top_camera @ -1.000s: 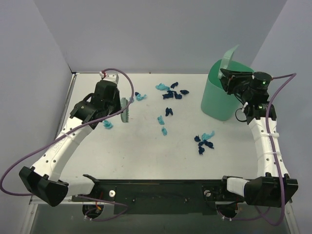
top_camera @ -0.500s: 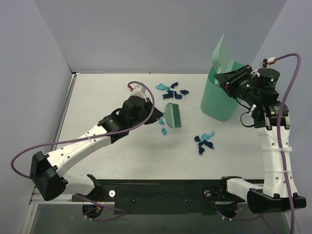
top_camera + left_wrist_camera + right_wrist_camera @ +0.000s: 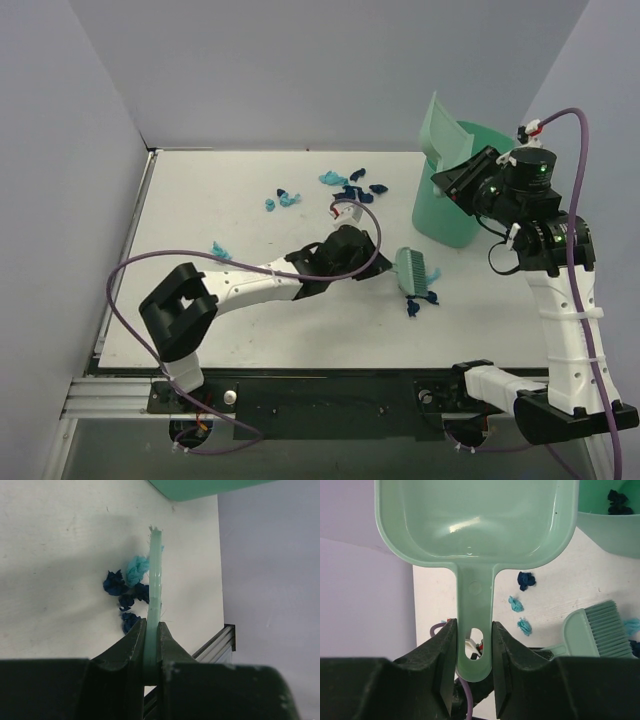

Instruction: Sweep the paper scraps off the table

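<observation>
The scrap cluster at the brush (image 3: pixel 430 297) is near the bin and apart from the other scraps, so the robot's left gripper should pull it back toward the table's middle (image 3: pixel 311 312).
My left gripper (image 3: pixel 386 268) is shut on the handle of the green hand brush (image 3: pixel 411 270), whose head hovers above a cluster of navy and teal paper scraps (image 3: pixel 419 295) at the right of the table (image 3: pixel 200 200). The left wrist view shows the brush (image 3: pixel 155 575) edge-on between my fingers (image 3: pixel 151 636), the scraps (image 3: pixel 127 591) just left of it. My right gripper (image 3: pixel 457 177) is shut on the handle of a green dustpan (image 3: pixel 436 124), held tilted above the bin. More scraps (image 3: pixel 350 188) lie at the back, and others (image 3: pixel 285 198) left of those.
A green bin (image 3: pixel 445 208) stands at the back right with navy scraps (image 3: pixel 617 500) inside it (image 3: pixel 610 532). A lone teal scrap (image 3: pixel 218 248) lies at the left. Grey walls close in the table's back and sides. Purple cables loop off both arms.
My left arm has swung the brush from the table's left side across to the scraps near the bin. The right arm has shifted the dustpan slightly leftward above the bin.
</observation>
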